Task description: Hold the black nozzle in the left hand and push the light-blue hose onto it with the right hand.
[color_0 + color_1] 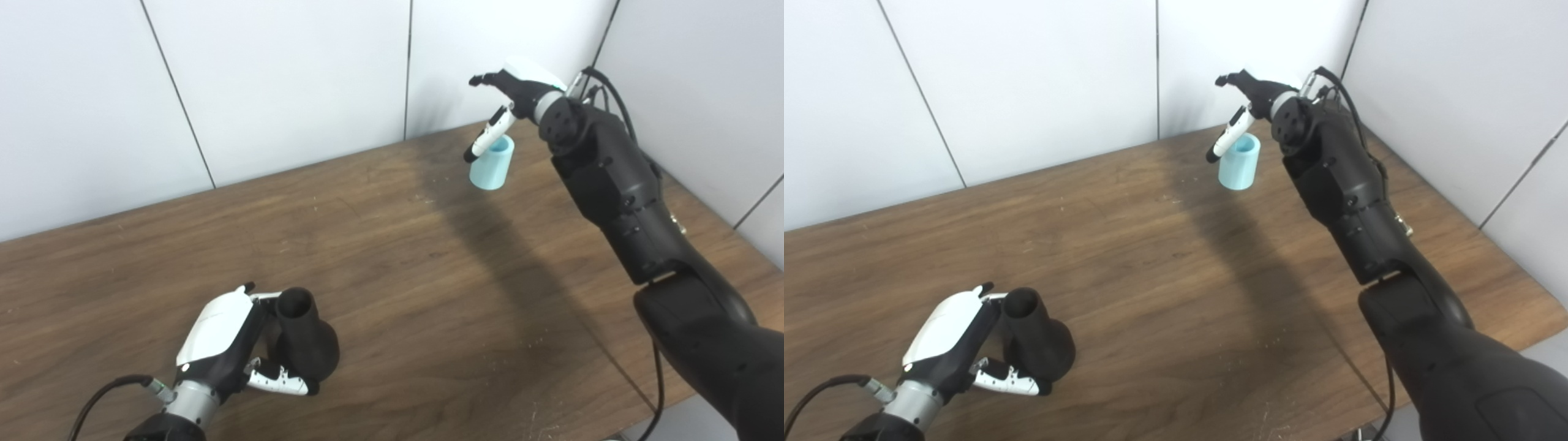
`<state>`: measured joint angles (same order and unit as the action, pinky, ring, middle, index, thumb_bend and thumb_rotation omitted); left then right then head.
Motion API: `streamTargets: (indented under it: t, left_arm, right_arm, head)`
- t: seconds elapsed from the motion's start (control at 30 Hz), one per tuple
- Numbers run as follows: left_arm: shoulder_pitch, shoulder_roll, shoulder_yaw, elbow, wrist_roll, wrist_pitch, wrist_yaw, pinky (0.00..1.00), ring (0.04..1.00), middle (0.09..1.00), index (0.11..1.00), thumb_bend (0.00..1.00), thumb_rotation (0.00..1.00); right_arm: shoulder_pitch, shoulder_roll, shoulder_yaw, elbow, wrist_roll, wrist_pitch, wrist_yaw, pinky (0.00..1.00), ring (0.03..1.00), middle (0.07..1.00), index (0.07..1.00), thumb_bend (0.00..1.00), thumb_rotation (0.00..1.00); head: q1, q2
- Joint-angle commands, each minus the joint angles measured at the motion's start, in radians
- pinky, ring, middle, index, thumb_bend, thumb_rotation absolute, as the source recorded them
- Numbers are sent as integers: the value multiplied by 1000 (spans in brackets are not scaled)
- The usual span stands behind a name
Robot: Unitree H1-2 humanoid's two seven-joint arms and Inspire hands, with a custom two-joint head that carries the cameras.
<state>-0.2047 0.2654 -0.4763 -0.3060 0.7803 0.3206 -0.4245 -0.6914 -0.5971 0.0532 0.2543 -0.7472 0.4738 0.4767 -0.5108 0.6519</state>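
Note:
The light-blue hose (490,168) will stop at the swell of the black nozzle when the robot pushes the hose down, because the nozzle's neck widens into a wide base (312,327).
The black nozzle (306,337) stands upright on the wooden table (392,245) near the front left, wide base down and narrow mouth up. My left hand (223,340) cups it from the left: its fingers reach behind the neck and the thumb lies in front of the base, closed around the nozzle. The light-blue hose (492,164), a short tube, stands on end at the far right of the table. My right hand (511,92) hovers open just above and behind it, one fingertip hanging by the hose's rim on its left side.
White wall panels close off the back and the right side of the table, close behind the hose. The table's front edge runs under my right arm (1353,202). A cable (104,392) trails from my left wrist.

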Motion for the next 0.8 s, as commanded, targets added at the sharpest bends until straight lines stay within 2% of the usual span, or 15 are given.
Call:
streamTargets:
  t: [0.0,0.3,0.43,0.6,0.77]
  left_arm:
    - [52,44,-16,54,10,25,-64,1000,801,548,441,515,0]
    - [56,47,-13,42,4,35,-71,1000,799,552,438,514,0]
    - [59,46,-10,41,-1,36,-71,1000,797,550,440,514,0]
    - [63,41,-13,42,1,36,-68,1000,794,549,441,514,0]
    - [66,45,-15,46,7,32,-65,1000,787,549,441,515,0]
  right_arm:
    - [-71,-23,1,2,-35,-4,-5,932,959,946,896,980,190]
    - [-100,-10,43,101,-79,-4,-13,894,960,953,901,977,167]
    - [-106,-6,52,129,-103,-4,4,807,956,953,900,980,169]
    - [-102,-5,65,145,-101,-4,12,751,933,946,894,974,146]
    - [-97,-12,112,164,-86,-8,-4,732,918,941,886,969,133]
  head:
    - [0,1]
    - [2,6]
    - [6,7]
    - [17,2]
    - [17,-9]
